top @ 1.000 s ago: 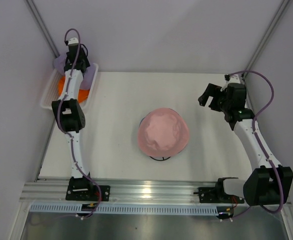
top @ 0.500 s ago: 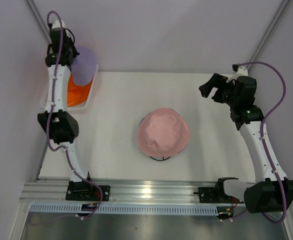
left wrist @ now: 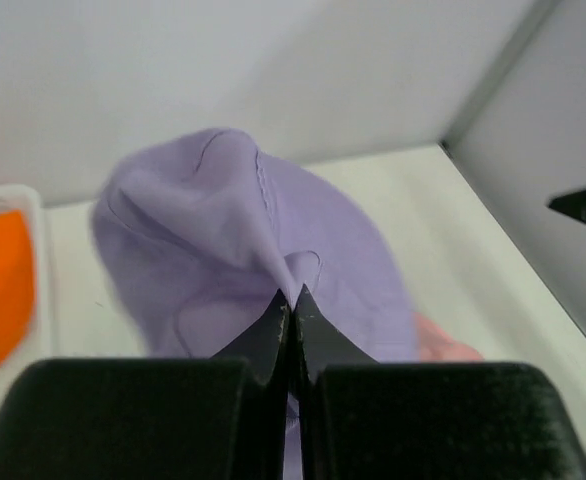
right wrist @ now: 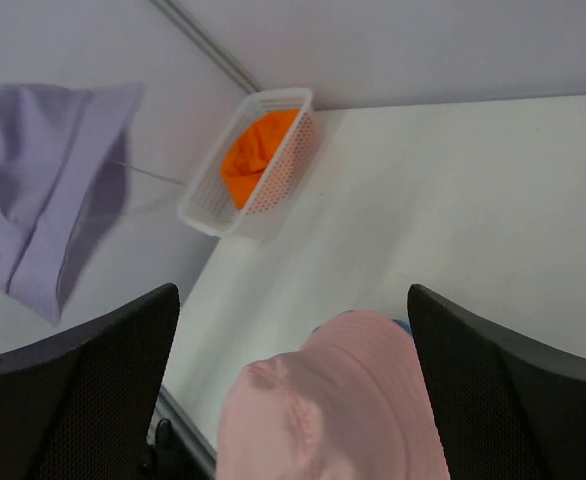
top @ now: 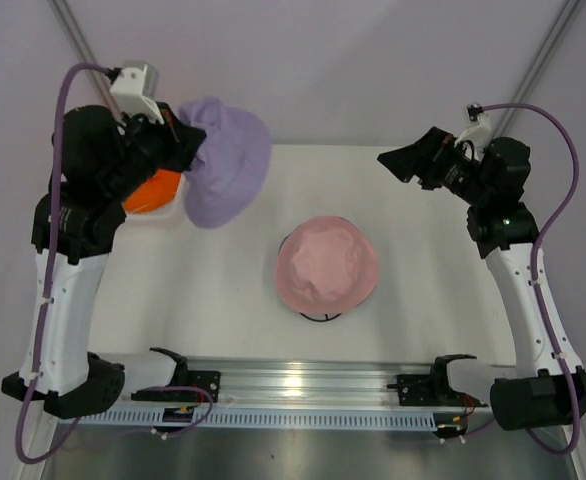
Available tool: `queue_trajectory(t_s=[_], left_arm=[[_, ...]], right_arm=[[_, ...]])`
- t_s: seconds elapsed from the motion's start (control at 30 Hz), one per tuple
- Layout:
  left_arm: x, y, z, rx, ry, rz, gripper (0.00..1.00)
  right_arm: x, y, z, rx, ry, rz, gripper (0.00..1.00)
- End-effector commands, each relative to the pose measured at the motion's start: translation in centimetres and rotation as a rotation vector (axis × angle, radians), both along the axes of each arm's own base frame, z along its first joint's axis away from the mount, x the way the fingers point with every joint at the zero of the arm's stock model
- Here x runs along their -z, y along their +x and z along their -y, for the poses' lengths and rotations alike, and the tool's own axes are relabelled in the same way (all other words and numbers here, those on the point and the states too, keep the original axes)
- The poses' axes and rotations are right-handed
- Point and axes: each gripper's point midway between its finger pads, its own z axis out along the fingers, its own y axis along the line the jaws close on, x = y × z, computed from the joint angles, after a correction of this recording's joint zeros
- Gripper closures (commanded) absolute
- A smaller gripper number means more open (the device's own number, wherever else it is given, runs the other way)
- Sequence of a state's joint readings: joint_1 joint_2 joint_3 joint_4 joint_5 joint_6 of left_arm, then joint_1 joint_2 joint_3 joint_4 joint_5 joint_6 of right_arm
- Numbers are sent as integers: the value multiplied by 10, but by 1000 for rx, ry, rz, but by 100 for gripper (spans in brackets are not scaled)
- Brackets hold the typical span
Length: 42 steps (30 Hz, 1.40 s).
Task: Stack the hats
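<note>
My right gripper should next pinch the lavender hat's free brim [top: 221, 207] before the hat is lowered onto the pink hat, because only my left gripper holds the lavender hat now and the rest of it hangs loose.
My left gripper [top: 186, 150] is shut on a fold of the lavender hat [top: 229, 162] and holds it in the air, right of the basket; the wrist view shows the closed tips [left wrist: 293, 296] pinching the fabric [left wrist: 223, 220]. The pink hat [top: 327, 265] sits mid-table on the stack. A sliver of the blue hat [right wrist: 401, 324] shows under the pink hat [right wrist: 343, 400]. The orange hat [top: 151, 190] lies in the basket. My right gripper [top: 401, 160] is open and empty, raised to the right of the pink hat, with its jaws wide apart [right wrist: 293, 296].
The white mesh basket [right wrist: 273, 190] stands at the table's back left corner. A thin black wire stand [top: 319, 318] shows under the pink hat's near edge. Grey walls close in at the back and at both sides.
My left arm has lifted the lavender hat out of the basket and swung it right, toward the table's middle. My right gripper has risen and turned toward the centre.
</note>
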<state>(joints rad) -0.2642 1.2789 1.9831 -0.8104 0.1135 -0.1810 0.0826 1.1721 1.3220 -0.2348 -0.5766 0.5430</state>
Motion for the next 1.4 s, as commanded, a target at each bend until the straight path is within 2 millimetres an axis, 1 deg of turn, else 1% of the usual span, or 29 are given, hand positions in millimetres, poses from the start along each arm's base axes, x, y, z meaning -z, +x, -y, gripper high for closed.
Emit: queue_trajectory(t_s=[0.0, 0.03, 0.07, 0.13, 0.17, 0.2, 0.27, 0.3, 0.33, 0.37, 0.4, 0.43, 0.47, 0.6, 0.67, 0.7, 0.83, 0.87, 0.9, 0.97, 1.0, 1.03, 1.07, 1.1, 1.17, 1.2, 1.23, 1.3, 1.37], left_arm=[[30, -22, 45, 131, -39, -93, 99], [28, -29, 50, 141, -48, -88, 99], [25, -42, 62, 188, -57, -79, 99], [19, -59, 67, 215, -76, -58, 99], [18, -70, 77, 261, -97, -58, 99], [15, -82, 81, 296, -117, -51, 99], [18, -96, 99, 373, -156, -58, 99], [17, -101, 104, 393, -170, -57, 99], [21, -103, 110, 408, -179, -51, 99], [21, -110, 120, 441, -184, -55, 99], [22, -111, 124, 445, -186, -60, 99], [23, -112, 128, 451, -189, -63, 99], [32, -115, 138, 478, -183, -89, 99], [49, -120, 161, 516, -165, -129, 99], [50, -124, 170, 541, -175, -130, 99], [56, -124, 175, 548, -170, -142, 99], [62, -125, 186, 559, -158, -154, 99], [62, -126, 189, 565, -159, -155, 99], [63, -128, 191, 574, -156, -156, 99], [68, -129, 195, 579, -144, -159, 99], [71, -126, 195, 562, -133, -161, 99], [76, -124, 196, 547, -121, -166, 99], [79, -124, 197, 546, -109, -168, 99], [81, -125, 198, 549, -99, -169, 99], [90, -124, 200, 525, -65, -167, 99], [97, -124, 198, 509, -32, -178, 99], [96, -118, 193, 458, -6, -162, 99], [95, -121, 189, 434, 39, -162, 99], [95, -120, 184, 402, 76, -145, 99]], right_arm=[[-37, -42, -32, -153, 75, 89, 0], [-33, -45, -32, -140, 64, 67, 0], [-37, -54, -32, -143, 60, 81, 0], [-31, -64, -33, -158, 70, 50, 1], [-35, -74, -34, -168, 95, 43, 0], [-23, -77, -35, -177, 111, 7, 0], [-19, -88, -41, -207, 164, -9, 0], [-23, -100, -43, -218, 222, -25, 0], [-13, -100, -44, -212, 251, -43, 0], [-11, -108, -49, -230, 276, -55, 0], [-17, -119, -49, -236, 315, -52, 0], [-13, -119, -49, -215, 330, -69, 0], [-8, -123, -52, -223, 335, -94, 0], [15, -131, -58, -204, 316, -178, 0], [31, -132, -61, -193, 334, -225, 0], [34, -134, -63, -201, 349, -237, 0], [29, -136, -62, -194, 423, -217, 4], [28, -136, -61, -188, 421, -207, 8], [26, -137, -60, -183, 415, -201, 19], [27, -136, -58, -174, 400, -193, 29], [29, -134, -57, -156, 391, -202, 45], [33, -132, -56, -141, 382, -215, 53], [38, -130, -55, -129, 371, -230, 61], [50, -126, -54, -105, 343, -264, 79], [63, -123, -54, -90, 319, -302, 94], [76, -120, -54, -79, 288, -333, 100], [82, -118, -54, -69, 268, -342, 100], [92, -117, -54, -76, 228, -344, 100], [91, -115, -59, -104, 218, -330, 100]])
